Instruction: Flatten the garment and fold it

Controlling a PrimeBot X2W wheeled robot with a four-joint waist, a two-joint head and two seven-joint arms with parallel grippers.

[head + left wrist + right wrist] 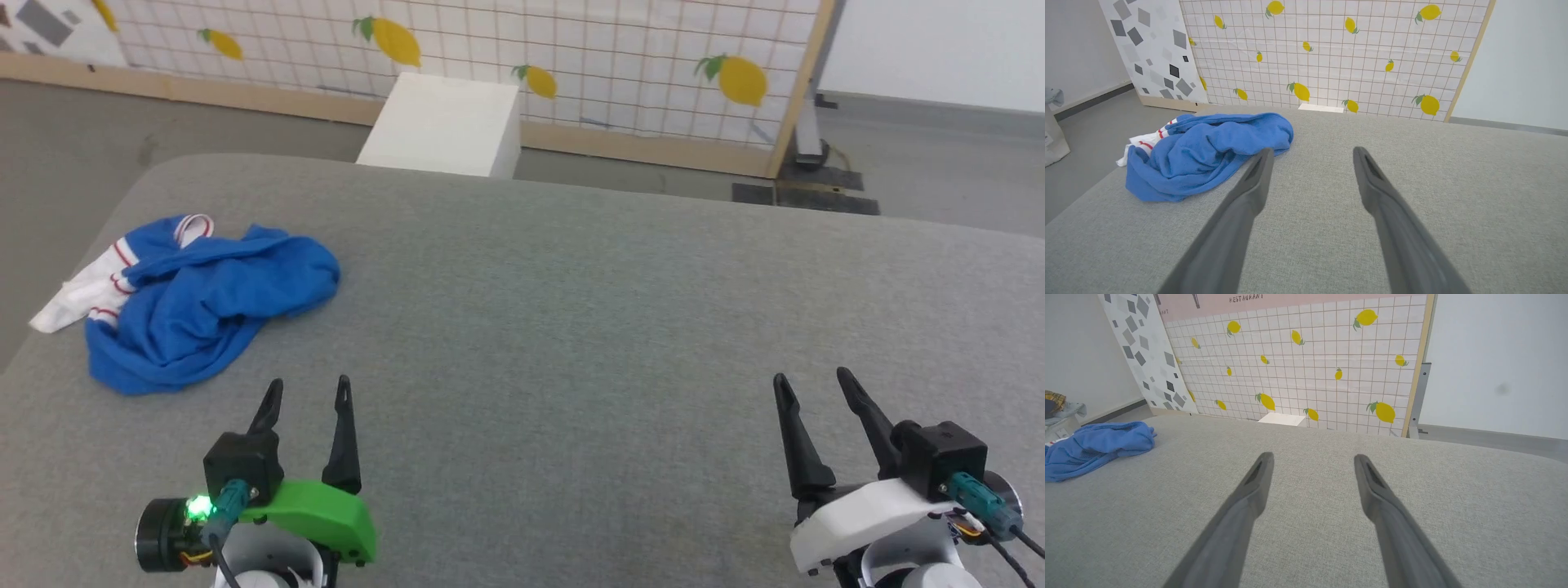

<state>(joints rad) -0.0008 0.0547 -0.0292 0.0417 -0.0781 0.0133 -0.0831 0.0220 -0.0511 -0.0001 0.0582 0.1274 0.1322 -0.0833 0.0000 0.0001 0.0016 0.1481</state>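
Observation:
My gripper will pull the garment [176, 338] across, and the garment will trail along and stay partly bunched because the blue cloth lies in a heap of loose, overlapping folds [220, 269].
The garment [204, 298], a bright blue T-shirt with white sleeves and thin red stripes, lies crumpled in a heap at the far left of the grey padded surface [571, 327]. One white sleeve reaches the surface's left edge. My left gripper [310, 392] stands open just short of the heap, a little to its right, holding nothing. From the left wrist the garment [1208, 151] lies ahead and left of the open left gripper [1312, 157]. My right gripper [812, 384] is open at the lower right, far from the shirt. The right wrist view has the garment [1094, 447] at its left edge and the right gripper [1312, 459] over bare cloth.
A white box [445, 122] stands on the floor behind the surface's far edge. A lemon-patterned grid panel [571, 57] closes off the back, with a black stand foot [804, 192] at its right. Grey floor runs along the left side.

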